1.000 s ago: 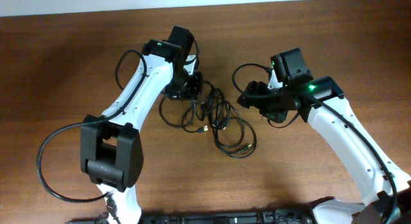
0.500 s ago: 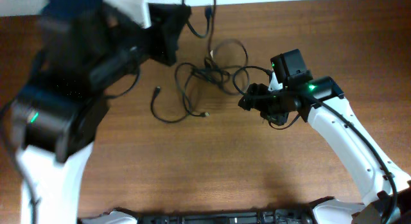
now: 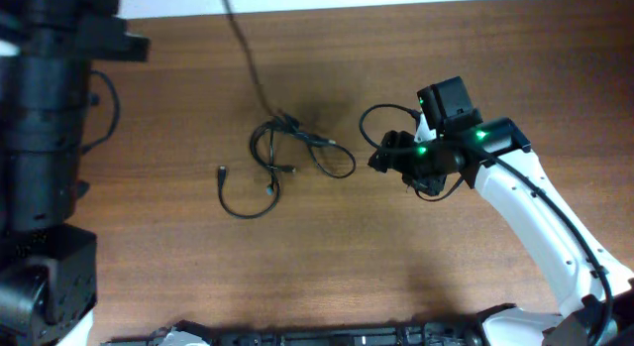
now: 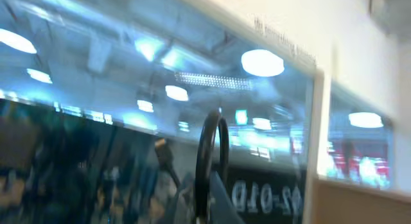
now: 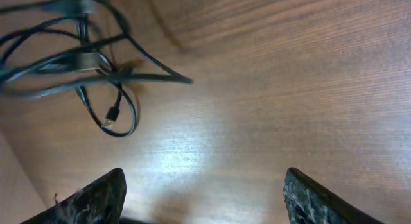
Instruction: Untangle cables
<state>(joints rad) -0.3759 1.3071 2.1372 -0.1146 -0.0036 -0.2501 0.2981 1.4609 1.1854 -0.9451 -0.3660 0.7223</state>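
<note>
The tangle [image 3: 287,126] hangs from the strand of cable in my left gripper [image 3: 252,66], so my right gripper should hold the tangle while my left gripper pulls that piece out.
A tangle of black cables [image 3: 284,148] lies on the wooden table [image 3: 396,257], with a loose loop and plug ends [image 3: 222,172] to its left. One black strand [image 3: 243,49] rises from the tangle out of the top of the overhead view. My left arm [image 3: 50,108] is raised high at the left, blurred; its gripper does not show there. In the left wrist view a black cable loop [image 4: 210,156] stands up from the jaws against windows. My right gripper [image 3: 380,159] is open and empty, right of the tangle. The tangle shows in the right wrist view [image 5: 83,57], beyond the open gripper [image 5: 202,182].
A small plug [image 5: 110,118] hangs at the end of a cable loop towards the right gripper. The right arm's own wiring loop [image 3: 381,118] sits above its wrist. The table's far edge [image 3: 396,1] runs along the top.
My left arm has risen fast towards the camera with a cable strand. The tangle was dragged left and thinned out. The right arm has not moved.
</note>
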